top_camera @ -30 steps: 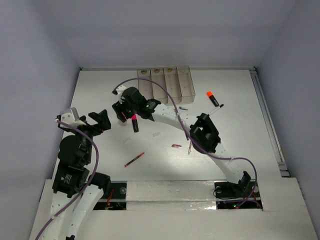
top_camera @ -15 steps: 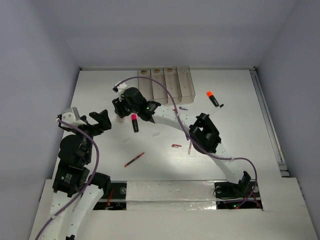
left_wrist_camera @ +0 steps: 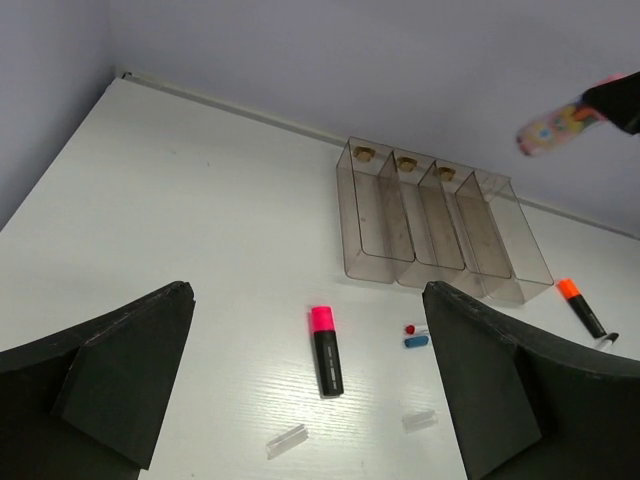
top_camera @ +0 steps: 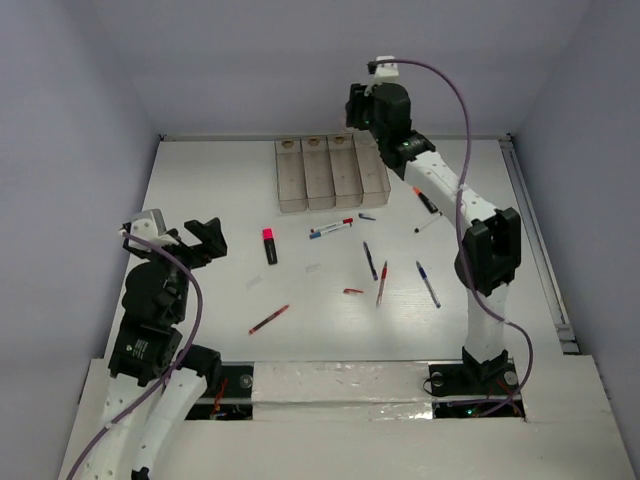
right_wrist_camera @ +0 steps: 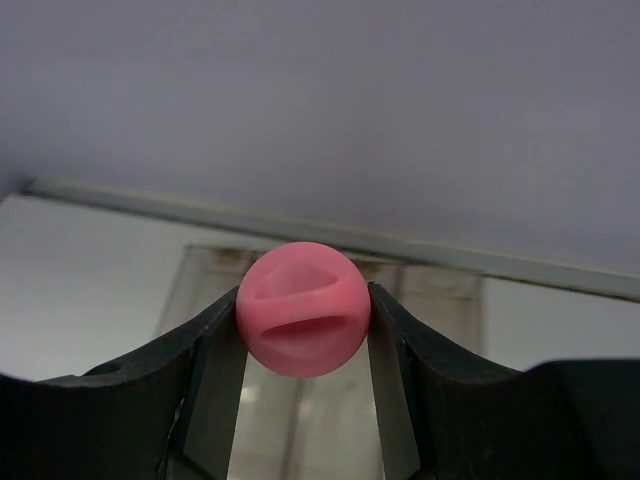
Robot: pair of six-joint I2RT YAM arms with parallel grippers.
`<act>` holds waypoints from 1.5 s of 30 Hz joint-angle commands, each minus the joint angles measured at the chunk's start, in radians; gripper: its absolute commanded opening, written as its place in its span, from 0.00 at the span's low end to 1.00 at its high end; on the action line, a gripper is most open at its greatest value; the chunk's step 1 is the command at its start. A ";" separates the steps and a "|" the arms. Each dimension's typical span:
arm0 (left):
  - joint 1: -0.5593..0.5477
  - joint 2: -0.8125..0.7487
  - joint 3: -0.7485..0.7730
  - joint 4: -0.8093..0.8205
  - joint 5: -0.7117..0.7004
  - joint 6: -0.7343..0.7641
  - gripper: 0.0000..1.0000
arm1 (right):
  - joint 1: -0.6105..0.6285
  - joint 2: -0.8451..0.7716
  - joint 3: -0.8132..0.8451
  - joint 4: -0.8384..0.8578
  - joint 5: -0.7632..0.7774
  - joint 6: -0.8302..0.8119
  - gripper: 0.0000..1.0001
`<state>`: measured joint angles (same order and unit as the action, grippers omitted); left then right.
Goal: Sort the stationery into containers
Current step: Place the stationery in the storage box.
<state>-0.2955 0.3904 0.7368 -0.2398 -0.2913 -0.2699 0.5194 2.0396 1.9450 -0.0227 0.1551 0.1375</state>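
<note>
I keep carrying the glue stick, held by its pink cap (right_wrist_camera: pixel 304 309) in my right gripper, until its body goes into the empty container (top_camera: pixel 373 174) nearest the orange-capped highlighter.
My right gripper (top_camera: pixel 358 108) is raised high over the back of the table, above the row of clear containers (top_camera: pixel 330 172). It is shut on a glue stick whose round pink cap (right_wrist_camera: pixel 303 308) faces the wrist camera; the patterned body (left_wrist_camera: pixel 555 125) shows in the left wrist view. The left gripper (top_camera: pixel 186 238) hovers open at the left, holding nothing. A pink-capped black highlighter (top_camera: pixel 269 245) lies ahead of it (left_wrist_camera: pixel 326 350). An orange-capped highlighter (top_camera: pixel 425 198), a white marker (top_camera: pixel 331 229), blue pens (top_camera: pixel 370 260) and red pens (top_camera: pixel 269 318) lie scattered on the table.
Small loose caps lie on the table: a blue one (left_wrist_camera: pixel 419 341), a red one (top_camera: pixel 352 291) and two clear ones (left_wrist_camera: pixel 287 440). A rail (top_camera: pixel 535 240) runs along the table's right edge. Walls close in the back and both sides.
The right arm has swung from low over the table's left middle up to above the containers, carrying the glue stick. Pens it covered now show. The left arm has barely moved.
</note>
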 commanded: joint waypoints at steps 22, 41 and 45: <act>0.004 0.093 -0.004 0.056 0.029 0.023 0.99 | -0.162 0.266 0.180 -0.042 0.077 -0.157 0.07; 0.004 0.093 -0.004 0.057 0.041 0.026 0.99 | -0.162 0.212 0.149 -0.086 0.043 -0.101 0.82; 0.004 0.088 -0.002 0.056 0.046 0.026 0.99 | -0.162 0.072 0.040 -0.116 -0.060 -0.070 0.76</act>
<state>-0.2943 0.4831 0.7349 -0.2283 -0.2588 -0.2584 0.3538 2.2829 2.0472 -0.1459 0.1841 0.0414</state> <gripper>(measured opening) 0.990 0.778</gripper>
